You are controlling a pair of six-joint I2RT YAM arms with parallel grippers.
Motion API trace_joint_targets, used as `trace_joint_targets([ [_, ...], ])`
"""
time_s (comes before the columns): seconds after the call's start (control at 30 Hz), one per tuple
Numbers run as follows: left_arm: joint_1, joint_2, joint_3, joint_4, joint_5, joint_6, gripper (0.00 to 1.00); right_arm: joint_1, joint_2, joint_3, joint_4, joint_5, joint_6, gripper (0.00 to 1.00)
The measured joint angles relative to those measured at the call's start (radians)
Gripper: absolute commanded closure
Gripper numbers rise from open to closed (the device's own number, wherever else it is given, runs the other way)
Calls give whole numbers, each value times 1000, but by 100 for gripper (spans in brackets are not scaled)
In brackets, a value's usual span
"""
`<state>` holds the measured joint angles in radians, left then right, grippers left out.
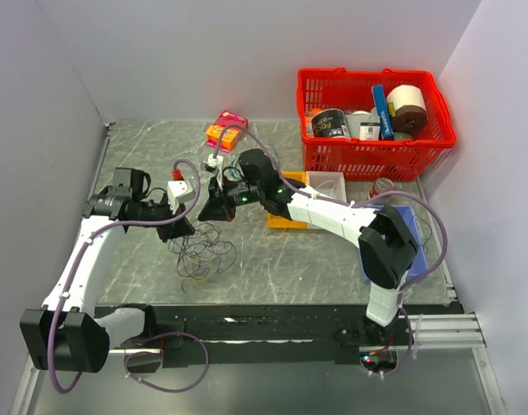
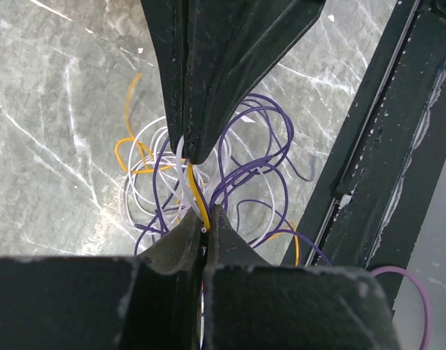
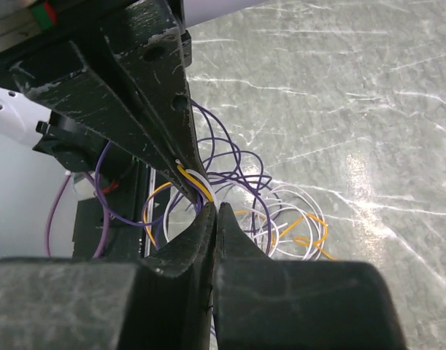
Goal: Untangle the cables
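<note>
My left gripper should keep the heap [image 1: 202, 253] down while my right gripper lifts the white cable free, because the white cable goes with yellow [image 2: 190, 188] into the purple loops.
The cables [image 1: 203, 251] are a loose bunch of thin purple, white, yellow and orange strands on the grey marble table [image 1: 315, 259], between the two arms. My left gripper [image 1: 182, 227] is shut on yellow and white strands at the bunch's top left. In the left wrist view [image 2: 203, 222] these strands run up to the right gripper's fingers [image 2: 208, 73]. My right gripper [image 1: 217, 207] is shut on the same yellow and white strands. In the right wrist view [image 3: 216, 208] the left gripper's fingers [image 3: 135, 95] are close by. The loops [image 2: 244, 168] hang below both [image 3: 281, 211].
A red basket [image 1: 376, 151] of goods stands at the back right. An orange-pink box [image 1: 225, 130] lies behind the grippers. A white tray [image 1: 326, 183] and an orange tray [image 1: 285, 222] lie by the right arm. A black rail [image 1: 272, 324] runs along the near edge.
</note>
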<state>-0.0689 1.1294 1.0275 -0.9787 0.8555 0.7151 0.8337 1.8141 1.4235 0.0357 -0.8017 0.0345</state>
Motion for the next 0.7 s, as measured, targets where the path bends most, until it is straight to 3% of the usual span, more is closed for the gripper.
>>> trace_joint_targets([
  [0.43,-1,0,-109,64,-80,7,87,2,-16,4,-97,130,-9,100],
  [0.7,-1,1,-210,130,-156,5,82,-18,-135,17,-133,257,-11,100],
])
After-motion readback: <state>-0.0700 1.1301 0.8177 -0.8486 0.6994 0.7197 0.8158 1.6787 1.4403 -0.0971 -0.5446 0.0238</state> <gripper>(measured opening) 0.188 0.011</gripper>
